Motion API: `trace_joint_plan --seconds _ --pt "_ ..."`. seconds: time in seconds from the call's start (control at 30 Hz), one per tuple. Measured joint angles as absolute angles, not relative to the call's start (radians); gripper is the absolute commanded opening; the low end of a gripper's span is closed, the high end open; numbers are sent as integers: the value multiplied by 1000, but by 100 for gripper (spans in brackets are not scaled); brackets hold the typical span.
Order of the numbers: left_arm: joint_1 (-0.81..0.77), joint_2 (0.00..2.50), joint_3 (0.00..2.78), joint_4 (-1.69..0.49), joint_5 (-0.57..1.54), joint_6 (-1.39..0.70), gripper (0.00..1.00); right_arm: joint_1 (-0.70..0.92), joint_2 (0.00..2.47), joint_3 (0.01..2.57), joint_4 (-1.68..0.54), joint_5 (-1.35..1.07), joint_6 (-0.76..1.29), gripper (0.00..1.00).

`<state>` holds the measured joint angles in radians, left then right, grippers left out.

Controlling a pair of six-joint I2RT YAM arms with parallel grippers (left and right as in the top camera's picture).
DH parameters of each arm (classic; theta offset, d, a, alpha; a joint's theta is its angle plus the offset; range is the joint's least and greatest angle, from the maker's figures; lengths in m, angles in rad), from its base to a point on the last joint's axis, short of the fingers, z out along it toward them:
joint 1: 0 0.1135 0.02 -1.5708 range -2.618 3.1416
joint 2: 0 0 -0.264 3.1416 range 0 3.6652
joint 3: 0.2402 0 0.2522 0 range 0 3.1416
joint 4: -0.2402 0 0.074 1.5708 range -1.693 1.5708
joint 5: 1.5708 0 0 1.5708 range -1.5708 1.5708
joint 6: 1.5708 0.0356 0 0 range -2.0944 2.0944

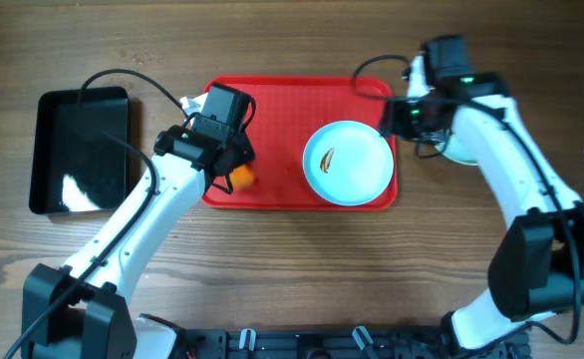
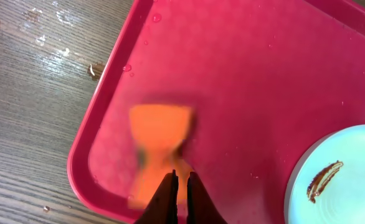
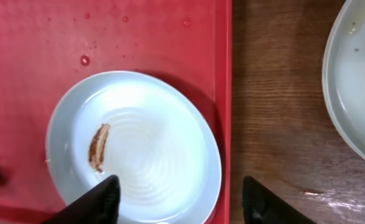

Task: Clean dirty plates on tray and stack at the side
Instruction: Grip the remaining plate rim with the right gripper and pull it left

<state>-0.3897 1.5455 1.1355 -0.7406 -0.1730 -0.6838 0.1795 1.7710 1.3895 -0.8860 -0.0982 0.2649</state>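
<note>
My right gripper should slide the smeared plate (image 1: 348, 164) close before my left gripper takes hold of the orange sponge (image 1: 241, 180) for wiping, because the plate is far from the sponge.
A pale plate (image 1: 347, 162) with a brown smear lies on the right half of the red tray (image 1: 282, 110). The right wrist view shows the same plate (image 3: 136, 146) from close above. My right gripper (image 3: 181, 199) hangs open over it, one finger above the plate and the other past the tray's rim, holding nothing. A second plate (image 3: 357, 74) rests on the table right of the tray, partly under my right arm (image 1: 458, 155). My left gripper (image 2: 181, 180) is shut on an orange sponge (image 2: 161, 134) over the tray's near left corner.
A black glossy bin (image 1: 81, 150) sits on the wooden table left of the tray. Water drops dot the tray (image 2: 232, 74) and the wood beside it. Cables run behind both arms.
</note>
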Motion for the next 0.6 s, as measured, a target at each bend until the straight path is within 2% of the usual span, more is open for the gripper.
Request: trace_joint_plan --seconds 0.17,0.43,0.53,0.6 --pt "-390 1546 1135 -741 -173 -684 4 242 1771 1389 -876 0 257 56" --pt "-390 1546 1135 -741 -173 -684 5 244 1771 1294 -771 38 190 56" --pt "-390 1546 1135 -741 -173 -684 10 244 1771 1261 -740 36 179 56" --pt "-390 1546 1135 -741 -173 -687 18 244 1771 1251 -731 35 176 54"
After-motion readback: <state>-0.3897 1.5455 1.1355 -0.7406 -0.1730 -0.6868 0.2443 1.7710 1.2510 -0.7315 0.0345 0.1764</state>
